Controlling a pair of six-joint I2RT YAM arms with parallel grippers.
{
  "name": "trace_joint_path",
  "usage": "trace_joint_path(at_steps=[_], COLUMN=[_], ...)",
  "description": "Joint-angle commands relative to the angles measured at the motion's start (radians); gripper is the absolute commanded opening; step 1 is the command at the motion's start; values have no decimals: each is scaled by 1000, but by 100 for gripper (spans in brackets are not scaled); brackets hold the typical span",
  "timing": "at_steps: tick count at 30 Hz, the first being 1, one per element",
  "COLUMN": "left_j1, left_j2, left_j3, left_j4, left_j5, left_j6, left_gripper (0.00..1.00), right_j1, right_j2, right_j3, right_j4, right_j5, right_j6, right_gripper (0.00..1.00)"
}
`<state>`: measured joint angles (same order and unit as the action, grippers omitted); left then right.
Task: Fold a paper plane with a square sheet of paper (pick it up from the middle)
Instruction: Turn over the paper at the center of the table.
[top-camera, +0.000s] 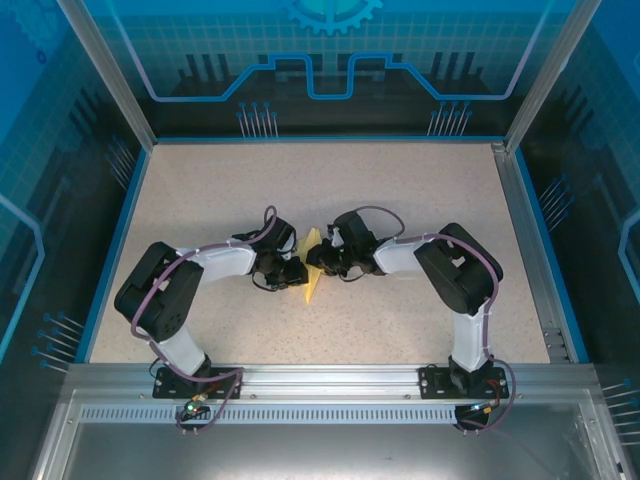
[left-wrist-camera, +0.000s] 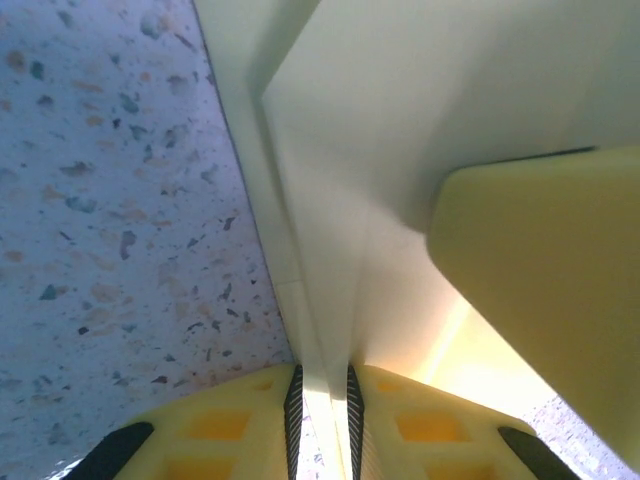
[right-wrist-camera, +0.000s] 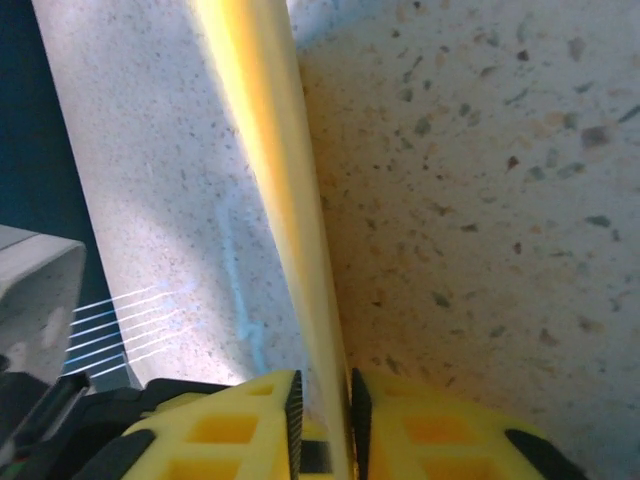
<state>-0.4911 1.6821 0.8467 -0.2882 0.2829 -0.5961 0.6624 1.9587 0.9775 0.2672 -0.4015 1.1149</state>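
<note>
I see that the folded paper stands on edge (top-camera: 312, 286) between both grippers, so next I release it with my left gripper and back off while my right gripper lays it down flat (top-camera: 333, 291).
The square sheet of paper (top-camera: 314, 268) is yellow and folded into a narrow upright piece at the middle of the table, between my two grippers. My left gripper (top-camera: 297, 272) meets it from the left and my right gripper (top-camera: 326, 262) from the right. In the left wrist view the pale folded layers (left-wrist-camera: 400, 120) run down between the ribbed pads, and the left gripper (left-wrist-camera: 322, 385) is shut on them. In the right wrist view the paper's thin yellow edge (right-wrist-camera: 270, 150) rises from between the pads, and the right gripper (right-wrist-camera: 323, 395) is closing on it.
The speckled table (top-camera: 400, 190) is ringed by a blue rim and metal frame posts (top-camera: 545, 70). A metal rail (top-camera: 330, 380) carries both arm bases at the near edge. A blurred yellow rounded shape (left-wrist-camera: 540, 290) sits close to the left wrist lens.
</note>
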Motion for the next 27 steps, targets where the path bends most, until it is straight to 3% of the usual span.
trace_joint_path(at_steps=[1, 5, 11, 14, 17, 22, 24, 27], left_j1=[-19, -19, -18, -18, -17, -12, -12, -10], left_j2=[-18, -76, -267, -368, -471, -598, -636, -687], left_j3=[-30, -58, -117, -134, -157, -209, -223, -240], left_j4=[18, 50, 82, 39, 1, -27, -38, -62], left_j5=[29, 27, -52, -150, -269, -405, -440, -488], left_j6=[-6, -24, -59, -62, -79, -116, -129, -144], left_gripper=[23, 24, 28, 30, 32, 34, 34, 34], right_j1=[11, 9, 3, 8, 32, 122, 155, 198], right_j2=[12, -33, -150, -225, -251, -147, -67, 18], right_j3=[26, 58, 118, 204, 321, 533, 608, 654], right_j4=[-64, -163, -430, -704, -1018, -1442, -1568, -1601], right_j5=[-18, 3, 110, 282, 554, 969, 1055, 1062], right_j6=[-79, -177, -334, -442, -511, -451, -381, -323], right_gripper=[18, 7, 2, 2, 3, 7, 6, 7])
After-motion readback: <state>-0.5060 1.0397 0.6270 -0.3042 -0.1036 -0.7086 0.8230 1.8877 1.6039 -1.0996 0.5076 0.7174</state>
